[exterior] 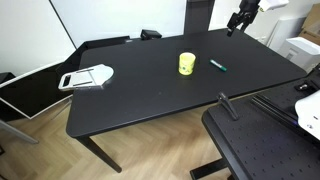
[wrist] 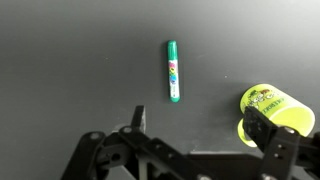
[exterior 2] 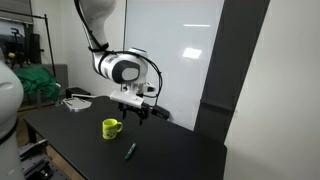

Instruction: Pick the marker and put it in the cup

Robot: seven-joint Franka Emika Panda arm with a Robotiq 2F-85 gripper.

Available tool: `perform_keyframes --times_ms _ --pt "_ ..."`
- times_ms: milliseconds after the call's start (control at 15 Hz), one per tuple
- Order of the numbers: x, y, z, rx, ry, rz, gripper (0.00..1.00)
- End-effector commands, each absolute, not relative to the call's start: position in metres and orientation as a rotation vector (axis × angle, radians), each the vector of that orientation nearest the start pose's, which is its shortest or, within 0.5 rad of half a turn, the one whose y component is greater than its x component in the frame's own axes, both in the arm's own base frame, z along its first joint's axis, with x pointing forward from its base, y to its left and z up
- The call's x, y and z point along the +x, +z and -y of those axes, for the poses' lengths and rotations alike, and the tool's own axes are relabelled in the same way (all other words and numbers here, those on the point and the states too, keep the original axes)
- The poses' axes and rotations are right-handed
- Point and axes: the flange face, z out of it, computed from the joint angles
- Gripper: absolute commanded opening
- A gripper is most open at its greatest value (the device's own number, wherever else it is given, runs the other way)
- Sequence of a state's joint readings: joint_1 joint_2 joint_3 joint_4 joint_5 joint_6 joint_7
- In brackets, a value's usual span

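Observation:
The fingers of the robot's gripper face across the marker's narrow width (wrist: pixel 173 71), clear of the yellow cup, so the gripper goes on down toward the marker (exterior 2: pixel 130 151) until the fingers are on both sides of it, then close.
The marker (wrist: pixel 173 70) is a small green stick lying flat on the black table; it also shows in both exterior views (exterior: pixel 218 66) (exterior 2: pixel 129 151). The yellow cup (exterior: pixel 187 63) stands upright a short way from it, seen too in an exterior view (exterior 2: pixel 111 128) and at the right edge of the wrist view (wrist: pixel 268 108). My gripper (wrist: pixel 195 125) is open and empty, hovering well above the table. In the exterior views (exterior: pixel 238 22) (exterior 2: pixel 137 110) it hangs in the air above and behind the marker and cup.
A white-grey flat tray (exterior: pixel 87 77) lies near one end of the black table (exterior: pixel 150 95). A second black surface (exterior: pixel 262 150) with a bar stands beside the table. White wall panels stand behind.

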State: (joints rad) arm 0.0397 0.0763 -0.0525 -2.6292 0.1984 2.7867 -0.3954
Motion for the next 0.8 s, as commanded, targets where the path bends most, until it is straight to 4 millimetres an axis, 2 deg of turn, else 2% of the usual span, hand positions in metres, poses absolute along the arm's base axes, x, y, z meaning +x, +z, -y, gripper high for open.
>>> perform_keyframes --times_ms 0,200,467,733 --pt "0.441 0.202 0.017 -3.092 -0.122 0.333 1.0" --pt "0.44 0.182 0.017 -3.104 -0.151 0.389 1.0" --pt "0.438 0.159 0.008 -3.103 -0.179 0.449 1.0" --pt "0.434 0.131 0.002 -3.1 -0.145 0.516 1.0"
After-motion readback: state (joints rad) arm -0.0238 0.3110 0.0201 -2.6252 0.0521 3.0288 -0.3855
